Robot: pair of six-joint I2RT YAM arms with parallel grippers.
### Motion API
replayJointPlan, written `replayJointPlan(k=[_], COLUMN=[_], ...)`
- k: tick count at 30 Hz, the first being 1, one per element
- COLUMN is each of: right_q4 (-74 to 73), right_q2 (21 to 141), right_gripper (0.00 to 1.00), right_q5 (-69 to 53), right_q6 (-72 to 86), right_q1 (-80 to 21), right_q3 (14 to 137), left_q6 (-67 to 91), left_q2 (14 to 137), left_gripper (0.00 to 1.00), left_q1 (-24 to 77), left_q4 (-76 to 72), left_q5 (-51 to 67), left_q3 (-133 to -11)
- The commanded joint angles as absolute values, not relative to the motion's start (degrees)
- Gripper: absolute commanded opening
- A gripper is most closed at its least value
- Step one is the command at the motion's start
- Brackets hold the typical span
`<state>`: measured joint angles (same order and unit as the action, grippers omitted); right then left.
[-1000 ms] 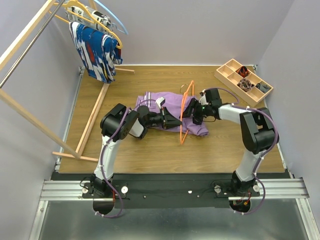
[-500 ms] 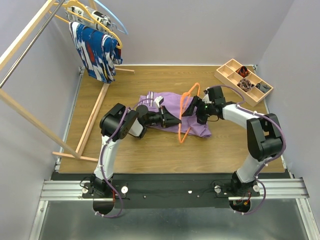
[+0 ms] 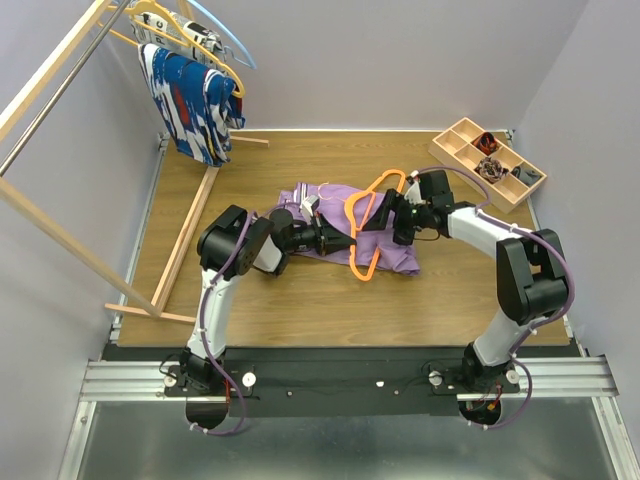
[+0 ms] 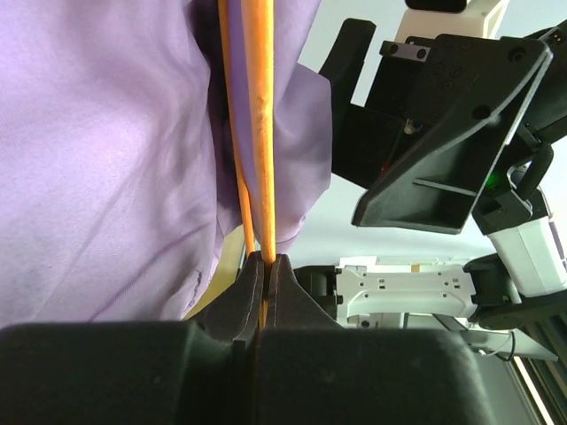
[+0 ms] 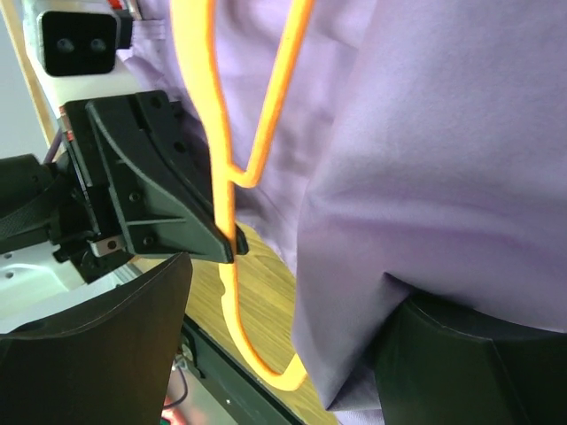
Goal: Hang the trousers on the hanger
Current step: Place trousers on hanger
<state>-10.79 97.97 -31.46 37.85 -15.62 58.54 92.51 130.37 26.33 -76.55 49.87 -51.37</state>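
My right gripper should leave the trousers' fold (image 5: 341, 292), which is through the hanger, and take the hanger's near arm beside the neck, because my left gripper is tied to the hanger.
The lilac trousers (image 3: 330, 205) lie crumpled at the middle of the wooden table. The orange hanger (image 3: 362, 262) stands tilted over them, its hook toward the back. My left gripper (image 3: 346, 243) is shut on the hanger; in the left wrist view the jaws (image 4: 263, 266) pinch the thin orange bar (image 4: 262, 133) beside the purple cloth (image 4: 106, 159). My right gripper (image 3: 389, 213) stands open at the trousers' right side. In the right wrist view its wide-apart fingers (image 5: 97, 354) straddle a fold of trousers (image 5: 425, 159), with the hanger (image 5: 221, 212) just left of it.
A wooden clothes rack (image 3: 190, 230) stands at the left, carrying a blue, white and red garment (image 3: 190, 105), a yellow-orange hanger (image 3: 160, 15) and a light blue hanger (image 3: 225, 35). A wooden compartment tray (image 3: 452, 140) sits at the back right.
The left gripper has stayed shut on the hanger. The hanger has swung from edge-on to a wider tilted stance over the trousers. The right gripper has opened wider.
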Motion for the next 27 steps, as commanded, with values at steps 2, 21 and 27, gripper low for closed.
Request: replayJointPlan(k=[2, 21, 27], right_q4=[-12.4, -13.2, -14.7], right_q2=[97.5, 99.4, 100.2], right_gripper=[0.83, 0.91, 0.93], right_q5=[-37.3, -39.0, -37.2], right_q6=[38.2, 40.8, 41.1], right_q1=[-15.7, -15.8, -15.7], right_q3=[62.0, 69.1, 69.0], left_q6=[90.8, 58.4, 54.6], left_q2=[128.3, 112.5, 111.3], left_gripper=[0.0, 0.0, 0.0], left_q1=[26.7, 27.3, 27.5], left_q4=[-117.5, -71.9, -61.9], left_q5=[49.0, 45.2, 42.5], left_q3=[-50.7, -49.8, -50.9])
